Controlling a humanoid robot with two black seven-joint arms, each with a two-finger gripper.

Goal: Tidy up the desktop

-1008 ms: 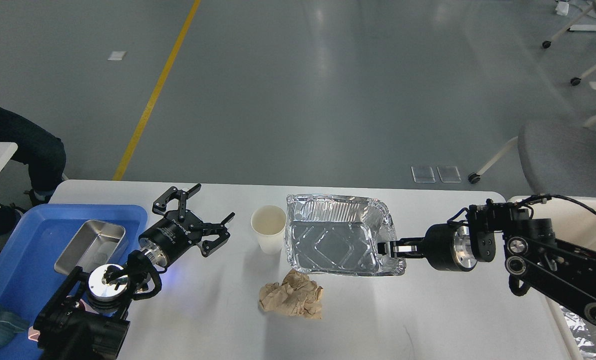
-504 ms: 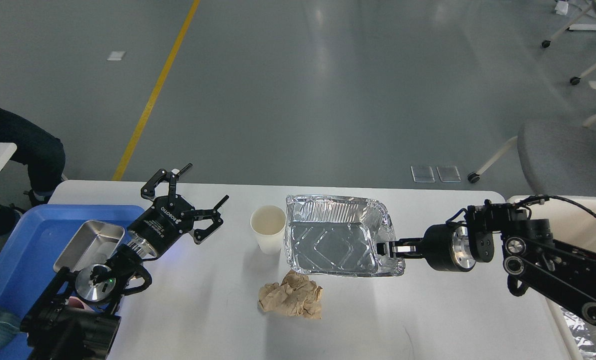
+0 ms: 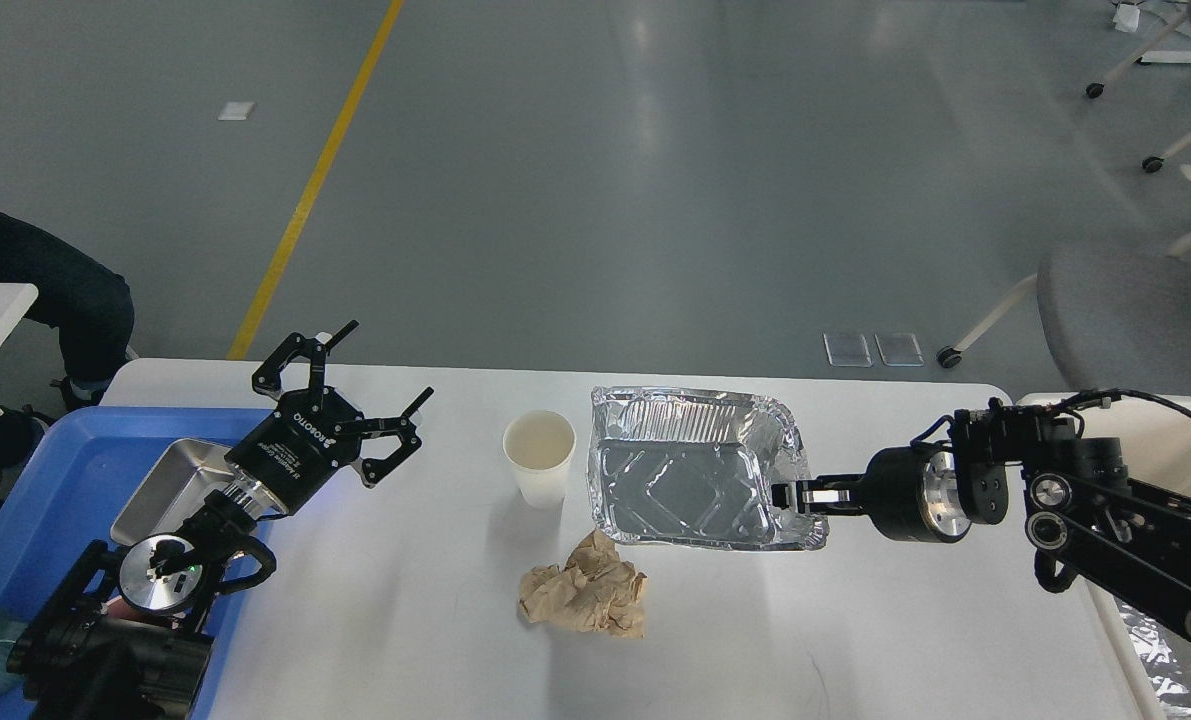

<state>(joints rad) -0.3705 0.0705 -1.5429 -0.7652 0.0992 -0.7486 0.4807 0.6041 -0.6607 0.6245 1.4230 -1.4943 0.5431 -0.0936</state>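
The white paper cup (image 3: pixel 542 480) should come up empty when I lift it, because only the pale inside can be seen at the paper cup's opening (image 3: pixel 539 439).
The white desktop (image 3: pixel 375 620) carries a silver foil tray (image 3: pixel 697 470), a white paper cup (image 3: pixel 539 458) just left of it, and a crumpled brown paper wad (image 3: pixel 585 596) in front. My right gripper (image 3: pixel 787 494) is shut on the foil tray's right rim. My left gripper (image 3: pixel 343 392) is open and empty above the table's left part, next to the blue tray (image 3: pixel 45 480).
The blue tray holds a steel rectangular pan (image 3: pixel 180 485). A cream bin (image 3: pixel 1155 650) with foil in it stands at the table's right edge. A grey chair (image 3: pixel 1135 310) is behind right. A person's leg (image 3: pixel 45 280) is at far left.
My right gripper has pulled the foil tray a little to the right, away from the cup. My left arm has drawn back to the left and up, still open.
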